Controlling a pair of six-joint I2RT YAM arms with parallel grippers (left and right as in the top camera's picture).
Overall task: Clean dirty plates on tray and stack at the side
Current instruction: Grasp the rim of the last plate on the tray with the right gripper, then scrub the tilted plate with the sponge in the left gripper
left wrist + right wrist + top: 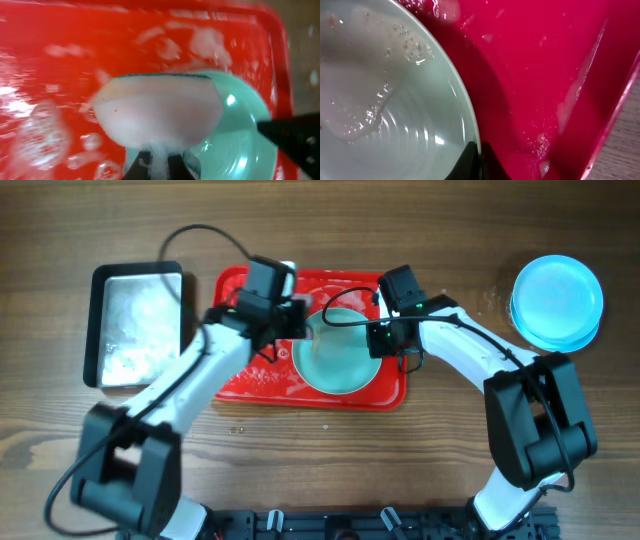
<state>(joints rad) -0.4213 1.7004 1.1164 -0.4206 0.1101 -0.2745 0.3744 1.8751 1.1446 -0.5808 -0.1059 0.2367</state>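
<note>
Next, I lower the sponge with my left gripper and scrub the plate's inner side (pixel 318 360), because the sponge is above the plate's rim and murky suds (pixel 380 85) cover the plate.
A pale light-blue plate (pixel 340 362) lies in the red tray (pixel 245 385), which is wet and flecked with foam. My left gripper (pixel 305 330) is shut on a soapy white sponge (pixel 160 110) with a green upper edge. The sponge rests over the plate's (pixel 237 145) left side. My right gripper (pixel 378 340) is shut on the plate's right rim, its jaws pinching the edge (pixel 479 161). Suds lie on the plate (pixel 380 95) in the right wrist view. Clean-looking light-blue plates (pixel 557 302) are stacked on the table at the far right.
A black-rimmed silver pan (pixel 138 325) stands left of the tray. The tray's raised rim (pixel 615 110) runs close to my right gripper, with wooden table (pixel 626 152) beyond it. Cables loop above the tray's far edge.
</note>
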